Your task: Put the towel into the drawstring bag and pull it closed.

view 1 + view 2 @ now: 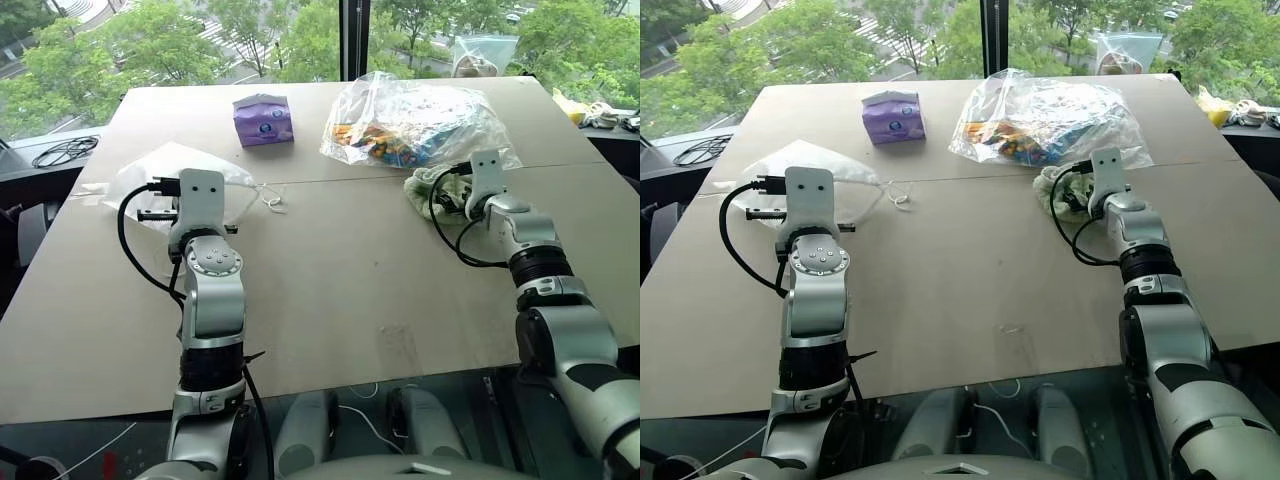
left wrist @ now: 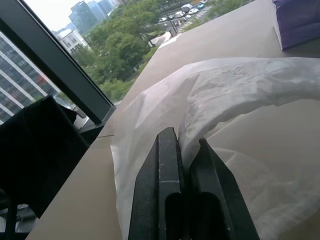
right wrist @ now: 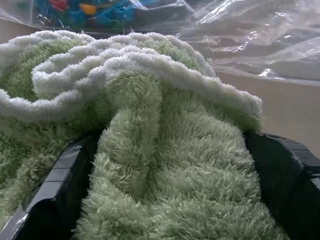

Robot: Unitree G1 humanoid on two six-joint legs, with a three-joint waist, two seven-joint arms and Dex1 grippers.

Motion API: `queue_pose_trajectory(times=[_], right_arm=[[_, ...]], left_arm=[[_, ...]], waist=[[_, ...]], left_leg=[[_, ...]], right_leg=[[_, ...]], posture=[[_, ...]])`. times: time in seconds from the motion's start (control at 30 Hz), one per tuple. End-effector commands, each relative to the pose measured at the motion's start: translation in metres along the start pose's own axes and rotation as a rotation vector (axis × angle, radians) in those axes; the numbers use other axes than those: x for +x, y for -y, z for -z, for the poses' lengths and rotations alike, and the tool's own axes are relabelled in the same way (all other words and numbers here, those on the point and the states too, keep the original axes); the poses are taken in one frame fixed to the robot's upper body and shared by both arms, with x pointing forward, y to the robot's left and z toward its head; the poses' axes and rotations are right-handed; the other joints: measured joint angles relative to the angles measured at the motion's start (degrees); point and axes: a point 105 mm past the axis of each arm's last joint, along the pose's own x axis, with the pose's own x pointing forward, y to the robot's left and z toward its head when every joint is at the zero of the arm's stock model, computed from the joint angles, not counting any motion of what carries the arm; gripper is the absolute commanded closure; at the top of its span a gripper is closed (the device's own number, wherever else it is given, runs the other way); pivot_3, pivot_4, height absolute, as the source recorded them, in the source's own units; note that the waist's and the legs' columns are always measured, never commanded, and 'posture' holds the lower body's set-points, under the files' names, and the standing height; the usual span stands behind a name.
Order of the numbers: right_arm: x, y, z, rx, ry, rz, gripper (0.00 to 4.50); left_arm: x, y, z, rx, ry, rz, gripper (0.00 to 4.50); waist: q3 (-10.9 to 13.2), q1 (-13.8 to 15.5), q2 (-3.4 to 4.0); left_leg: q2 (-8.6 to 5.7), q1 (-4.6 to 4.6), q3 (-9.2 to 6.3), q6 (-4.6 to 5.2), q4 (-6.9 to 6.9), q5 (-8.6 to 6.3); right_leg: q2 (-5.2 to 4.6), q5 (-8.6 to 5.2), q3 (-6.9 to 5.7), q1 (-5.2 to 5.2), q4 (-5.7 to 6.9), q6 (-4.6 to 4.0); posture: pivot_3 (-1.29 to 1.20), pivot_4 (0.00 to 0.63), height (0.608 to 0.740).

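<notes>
My gripper is going to carry the towel [image 1: 424, 196] to the drawstring bag, and the towel will stay bunched up then because the white edges [image 3: 120, 64] lie folded close together.
The drawstring bag [image 1: 135, 180] lies white and thin on the left of the table, its cord [image 1: 270, 198] trailing to the right. My left gripper [image 2: 185, 142] is shut on a fold of the bag [image 2: 225, 95] at its rim. The towel [image 1: 422, 190], a pale green fluffy bundle, lies on the right, against the clear plastic bag. My right gripper [image 3: 170, 192] is open, tilted down onto the towel [image 3: 165, 150]. Its fingers [image 3: 55, 195] stand wide on either side of the bundle, which bulges between them.
A purple tissue pack [image 1: 262, 118] sits at the back middle. A clear plastic bag of colourful items [image 1: 410, 125] lies just behind the towel. Another clear bag [image 1: 485, 55] stands at the far edge. Black cables [image 1: 65, 150] lie off the table's left.
</notes>
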Motion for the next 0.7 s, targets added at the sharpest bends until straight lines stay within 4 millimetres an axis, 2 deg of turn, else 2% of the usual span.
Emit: queue_pose_trajectory(times=[0.03, 0.13, 0.2, 0.3, 0.33, 0.4, 0.43, 0.6, 0.7], right_arm=[[0.001, -0.038, 0.048, 0.127, -0.194, -0.218, 0.0], [-0.006, -0.063, 0.045, 0.123, -0.193, -0.365, 0.79], [-0.013, -0.078, 0.047, 0.071, -0.204, -0.453, 1.69], [-0.019, -0.086, 0.061, -0.032, -0.25, -0.502, 2.97], [-0.019, -0.086, 0.067, -0.081, -0.271, -0.499, 3.51], [-0.019, -0.084, 0.075, -0.143, -0.294, -0.482, 4.24], [-0.018, -0.082, 0.077, -0.166, -0.3, -0.472, 4.35], [-0.015, -0.081, 0.074, -0.211, -0.284, -0.453, 4.35], [-0.015, -0.083, 0.052, -0.18, -0.185, -0.467, 4.35]], left_arm=[[-0.001, -0.007, -0.011, 0.006, 0.051, -0.034, 4.43], [-0.001, -0.008, -0.01, 0.009, 0.05, -0.037, 4.5], [-0.001, -0.009, -0.009, 0.01, 0.048, -0.04, 4.5], [-0.001, -0.009, -0.008, 0.013, 0.046, -0.041, 4.5], [-0.001, -0.009, -0.008, 0.015, 0.045, -0.042, 4.5], [-0.001, -0.01, -0.008, 0.016, 0.044, -0.043, 4.5], [-0.001, -0.01, -0.007, 0.017, 0.044, -0.044, 4.5], [-0.001, -0.011, -0.007, 0.02, 0.041, -0.042, 4.5], [0.0, -0.008, -0.007, 0.005, 0.041, -0.015, 4.5]], waist=[[-0.1, -0.1, -0.07], [-0.2, -1.0, -0.22], [-0.2, -1.9, -0.29], [-0.2, -2.7, -0.3], [-0.2, -2.9, -0.31], [-0.2, -3.0, -0.33], [-0.3, -3.0, -0.39], [-0.6, -3.0, -0.75], [-0.6, -3.0, -0.75]], left_leg=[[0.02, 0.0, -0.02, 0.0, -0.01, 0.0], [0.08, -0.01, -0.05, -0.01, -0.05, -0.01], [0.09, 0.01, -0.05, -0.01, -0.13, -0.01], [0.12, 0.1, -0.03, -0.01, -0.25, -0.01], [0.13, 0.12, -0.05, -0.01, -0.28, -0.01], [0.15, 0.19, -0.05, -0.01, -0.35, -0.01], [0.15, 0.23, -0.04, -0.01, -0.42, -0.01], [0.16, 0.48, -0.03, -0.03, -0.76, -0.01], [0.16, 0.5, 0.0, -0.04, -0.77, -0.02]], right_leg=[[0.0, 0.0, 0.01, 0.01, 0.0, -0.01], [0.05, 0.0, 0.03, 0.0, -0.02, -0.01], [0.05, 0.0, 0.05, 0.0, -0.03, -0.01], [0.1, 0.05, 0.1, -0.01, -0.02, 0.09], [0.13, 0.04, 0.08, -0.02, -0.02, 0.12], [0.16, -0.07, 0.08, -0.02, -0.02, 0.24], [0.16, -0.08, 0.08, -0.02, -0.02, 0.24], [0.14, -0.15, 0.11, 0.05, -0.03, -0.02], [0.11, -0.1, 0.13, 0.06, -0.04, -0.12]], posture=[[0.0, 0.15, 0.74], [0.0, 0.15, 0.74], [0.0, 0.15, 0.74], [0.0, 0.15, 0.74], [0.0, 0.15, 0.74], [0.0, 0.15, 0.74], [0.0, 0.15, 0.74], [0.0, 0.15, 0.74], [0.0, 0.15, 0.74]])
